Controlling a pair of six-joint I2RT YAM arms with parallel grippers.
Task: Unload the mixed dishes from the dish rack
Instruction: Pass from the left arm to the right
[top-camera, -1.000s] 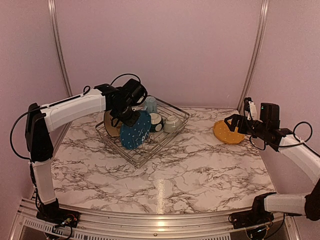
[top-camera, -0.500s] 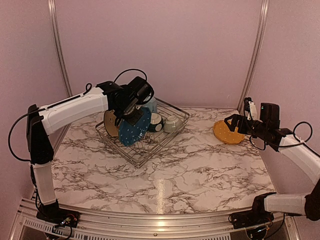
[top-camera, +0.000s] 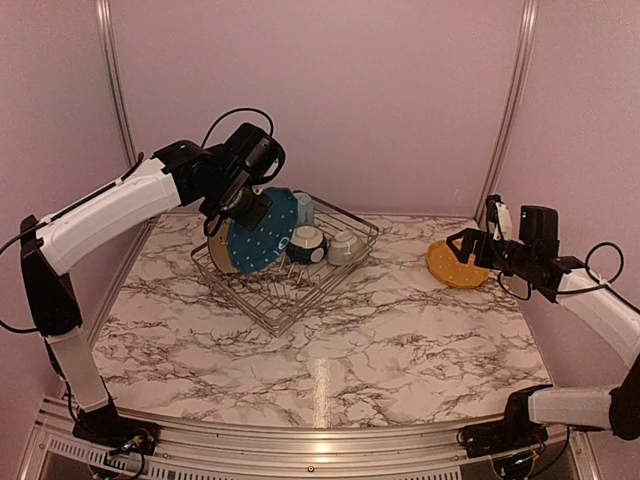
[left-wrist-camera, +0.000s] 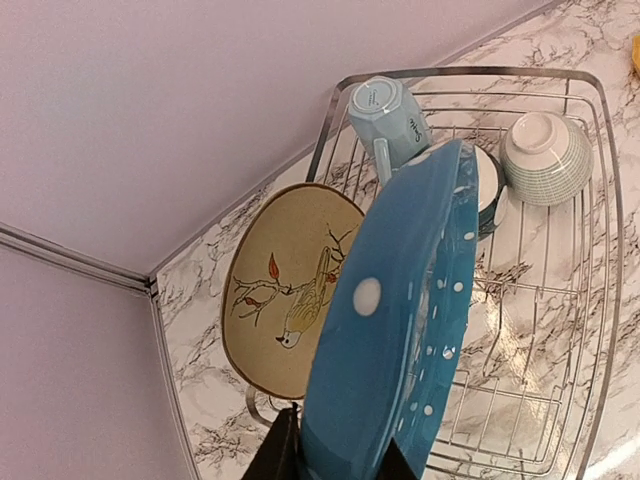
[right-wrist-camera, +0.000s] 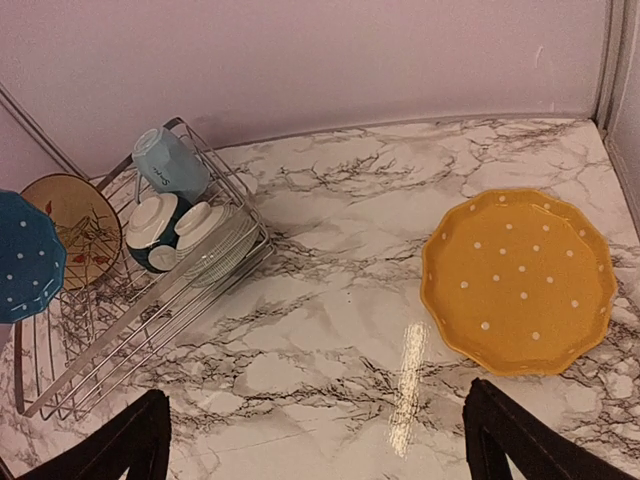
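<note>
The blue dotted plate is in my left gripper, far from the mustard plate (top-camera: 452, 266). Next, my right gripper grabs the blue dotted plate's free rim (top-camera: 294, 220) and stacks that plate there.
My left gripper (top-camera: 243, 208) (left-wrist-camera: 335, 462) is shut on the rim of the blue dotted plate (top-camera: 262, 230) (left-wrist-camera: 400, 320) and holds it on edge, lifted above the dish rack (top-camera: 350, 262) (left-wrist-camera: 600, 200). The cream leaf plate (top-camera: 216, 252) (left-wrist-camera: 285, 285) stands upright in the rack's left corner. A pale blue mug (top-camera: 302, 208) (left-wrist-camera: 388, 110), a teal bowl (top-camera: 306, 244) (left-wrist-camera: 488, 185) and a grey-green bowl (top-camera: 346, 247) (left-wrist-camera: 545, 155) sit at the rack's far side. The mustard plate (top-camera: 452, 266) (right-wrist-camera: 518, 280) lies flat on the table at the right. My right gripper (top-camera: 462, 246) (right-wrist-camera: 320, 440) hovers open beside it, holding nothing.
The marble table (top-camera: 400, 330) ends at pink walls behind and at both sides. Metal corner rails (top-camera: 510, 110) run up the back wall. The rack sits left of centre, with bare marble between it and the mustard plate.
My left gripper has risen and swung left with the blue plate, lifting it out of the rack tines. The right arm has not moved.
</note>
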